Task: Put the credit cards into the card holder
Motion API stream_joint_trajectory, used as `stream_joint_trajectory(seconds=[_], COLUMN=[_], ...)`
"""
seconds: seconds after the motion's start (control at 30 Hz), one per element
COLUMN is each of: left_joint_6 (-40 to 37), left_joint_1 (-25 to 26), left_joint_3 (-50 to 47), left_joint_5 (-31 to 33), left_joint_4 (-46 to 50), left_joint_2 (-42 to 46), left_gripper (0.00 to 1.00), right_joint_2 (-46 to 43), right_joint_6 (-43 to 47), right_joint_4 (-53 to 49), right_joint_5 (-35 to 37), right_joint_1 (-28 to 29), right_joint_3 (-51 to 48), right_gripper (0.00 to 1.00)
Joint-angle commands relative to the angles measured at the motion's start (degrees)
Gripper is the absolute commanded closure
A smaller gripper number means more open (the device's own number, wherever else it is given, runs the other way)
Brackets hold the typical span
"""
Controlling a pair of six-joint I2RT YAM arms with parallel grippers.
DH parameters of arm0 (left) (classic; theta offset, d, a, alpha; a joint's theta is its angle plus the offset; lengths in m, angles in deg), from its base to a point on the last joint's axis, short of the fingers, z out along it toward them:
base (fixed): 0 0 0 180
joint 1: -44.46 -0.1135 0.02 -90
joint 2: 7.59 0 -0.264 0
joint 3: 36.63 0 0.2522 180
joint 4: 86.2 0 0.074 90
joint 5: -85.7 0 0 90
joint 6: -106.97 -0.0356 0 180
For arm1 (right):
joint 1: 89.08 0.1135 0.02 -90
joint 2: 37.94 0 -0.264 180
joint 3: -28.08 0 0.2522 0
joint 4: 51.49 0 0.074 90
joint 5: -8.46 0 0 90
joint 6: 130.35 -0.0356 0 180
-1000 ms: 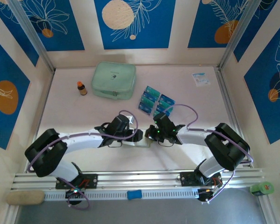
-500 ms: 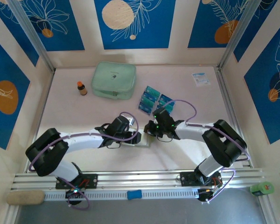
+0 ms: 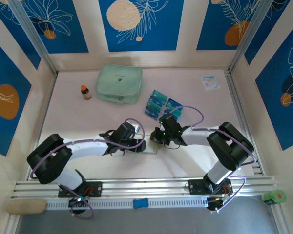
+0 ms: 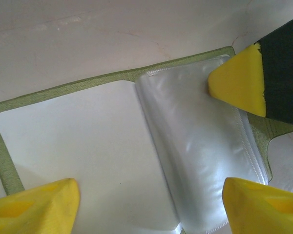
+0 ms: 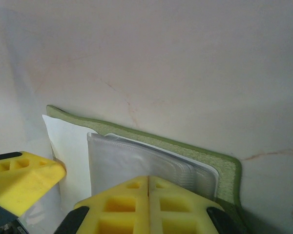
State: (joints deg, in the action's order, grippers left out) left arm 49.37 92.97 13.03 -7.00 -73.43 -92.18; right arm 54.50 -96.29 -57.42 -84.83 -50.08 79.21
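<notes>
The closed fingers of my right gripper are holding down the clear sleeves (image 4: 188,139) on one half, so next I move my right gripper across and press the top sleeve flat over the white panel (image 4: 83,141).
The olive card holder (image 3: 150,147) lies open on the table between my two grippers. Its green rim (image 4: 63,90) frames a white inner panel and a stack of clear plastic sleeves (image 4: 200,146). My left gripper (image 4: 149,207) is open, its fingers straddling the holder's near side. My right gripper (image 5: 149,181) is shut with nothing between its fingers, and its tip (image 4: 237,80) rests on the sleeves (image 5: 136,158) near the holder's corner (image 5: 224,168). The blue and teal credit cards (image 3: 163,105) lie in a group behind the grippers (image 3: 147,141), apart from both.
A pale mint zip pouch (image 3: 119,84) sits at the back left with a small brown bottle (image 3: 85,92) beside it. A white-and-blue packet (image 3: 210,82) lies at the back right. Metal rails run along the sides and the near edge.
My right gripper has hardly moved at the holder, but its elbow has shifted left and slightly away from me. The left arm has hardly moved.
</notes>
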Motion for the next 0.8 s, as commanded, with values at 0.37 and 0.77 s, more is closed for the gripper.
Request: stream_joint_trajectory(seconds=[0.37,0.77], left_joint_6=[-1.08,-0.46], left_joint_1=[-0.26,-0.20], left_joint_3=[-1.90,-4.78], left_joint_5=[1.91,2.79], left_joint_4=[-1.33,-3.03], left_joint_2=[-1.08,-2.79], left_gripper=[0.22,0.44], right_joint_2=[3.51,-1.78], right_joint_6=[-2.20,-2.15], right_joint_4=[0.60,-0.74], right_joint_5=[-2.22,-2.07], right_joint_1=[2.83,2.13], right_joint_3=[2.45,2.21], right_gripper=[1.00,0.82])
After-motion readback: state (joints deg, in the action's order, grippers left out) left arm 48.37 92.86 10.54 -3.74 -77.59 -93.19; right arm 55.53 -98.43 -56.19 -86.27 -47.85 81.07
